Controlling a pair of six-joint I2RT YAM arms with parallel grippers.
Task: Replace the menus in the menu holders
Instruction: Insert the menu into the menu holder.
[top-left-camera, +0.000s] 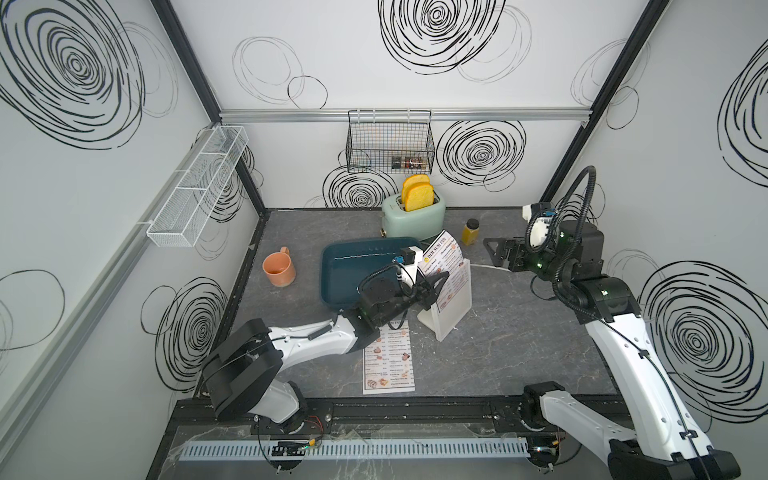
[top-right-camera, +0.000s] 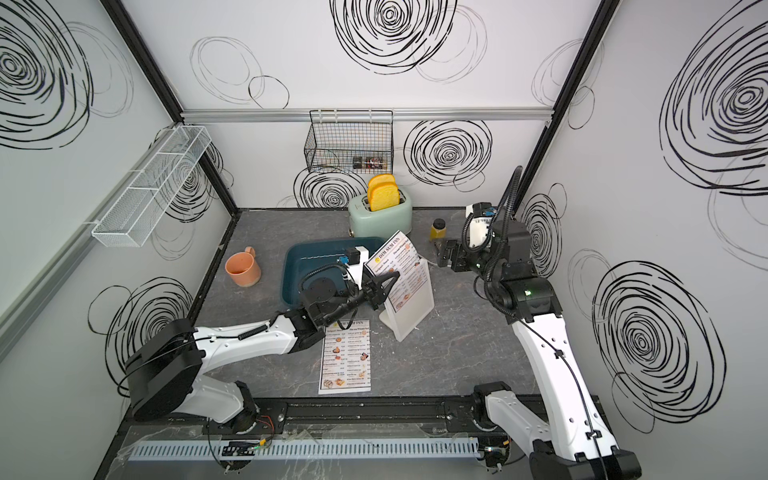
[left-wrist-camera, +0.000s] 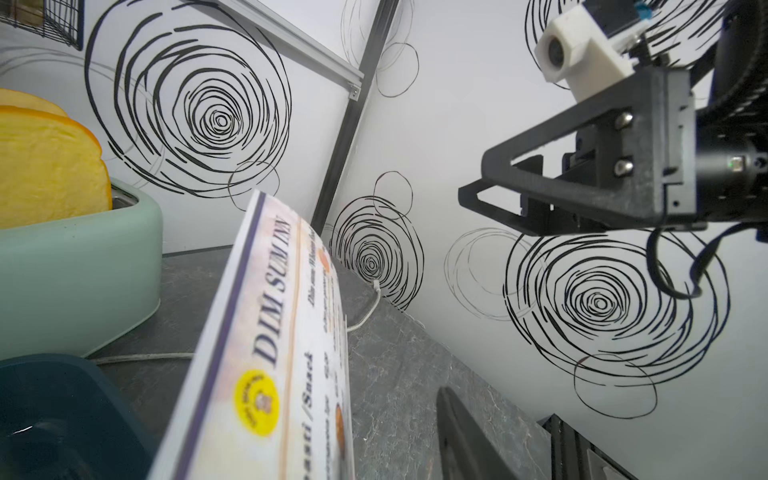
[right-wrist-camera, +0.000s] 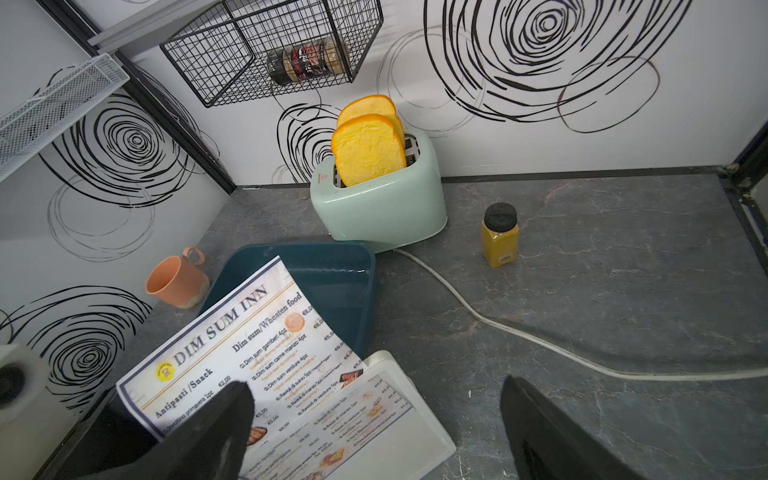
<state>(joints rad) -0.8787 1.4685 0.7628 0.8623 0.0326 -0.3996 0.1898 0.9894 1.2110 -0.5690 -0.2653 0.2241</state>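
Note:
The menu's upper half (top-right-camera: 398, 258) is sticking out of the holder beside my left gripper. Next, my right gripper presses the menu's top edge (top-right-camera: 384, 246) down from above.
A white menu holder (top-left-camera: 451, 322) (top-right-camera: 409, 322) (right-wrist-camera: 419, 428) stands tilted mid-table. One "DIM SUM INN" menu (top-left-camera: 444, 255) (top-right-camera: 395, 257) (right-wrist-camera: 232, 353) (left-wrist-camera: 266, 353) sits partly in it, its upper half sticking out and curling back. My left gripper (top-left-camera: 441, 284) (top-right-camera: 392, 283) is at that menu's left edge with jaws parted; the one finger (left-wrist-camera: 461, 432) in the left wrist view stands clear of the sheet. A second menu (top-left-camera: 388, 365) (top-right-camera: 345, 361) lies flat near the front, partly under my left arm. My right gripper (top-left-camera: 496, 253) (top-right-camera: 446, 255) (right-wrist-camera: 382, 432) hangs wide open right of the holder, holding nothing.
A teal bin (top-left-camera: 353, 266) lies just left of the holder. Behind it stand a mint toaster (top-left-camera: 413, 216) with toast, its white cord (right-wrist-camera: 519, 332) and a yellow spice jar (top-left-camera: 471, 232). An orange mug (top-left-camera: 279, 269) is at the left. A wire basket (top-left-camera: 390, 141) hangs on the back wall.

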